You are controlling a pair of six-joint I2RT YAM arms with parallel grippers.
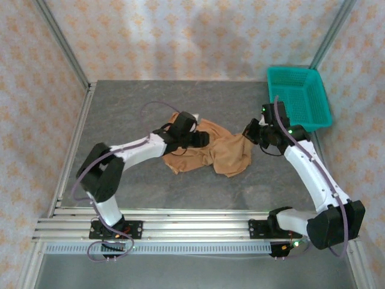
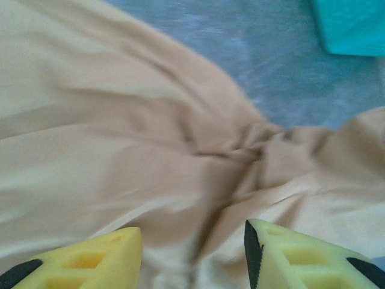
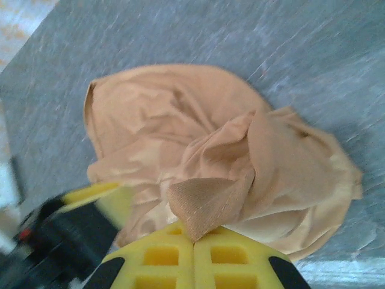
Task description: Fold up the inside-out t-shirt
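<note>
My gripper will lift and spread the t-shirt (image 1: 231,155), and the t-shirt will open out wide and nearly flat, because loose creases gather at the bunched middle (image 1: 210,157).
The inside-out t-shirt (image 1: 219,150) is a tan heap crumpled in the middle of the grey table (image 1: 132,108). My left gripper (image 1: 201,139) is over its left half. In the left wrist view its yellow fingers (image 2: 283,256) stand apart above the cloth (image 2: 120,132), holding nothing. My right gripper (image 1: 248,129) is at the shirt's right edge. Seen from the right wrist, this gripper (image 3: 194,241) is shut on a pinched corner of the t-shirt (image 3: 207,201), and the rest of the garment (image 3: 162,120) spreads beyond it.
A teal basket (image 1: 299,96) stands at the table's back right corner, just behind the right arm; its corner (image 2: 352,27) shows in the left wrist view. Patterned walls enclose the table. The left arm's gripper (image 3: 78,229) appears blurred at the lower left of the right wrist view.
</note>
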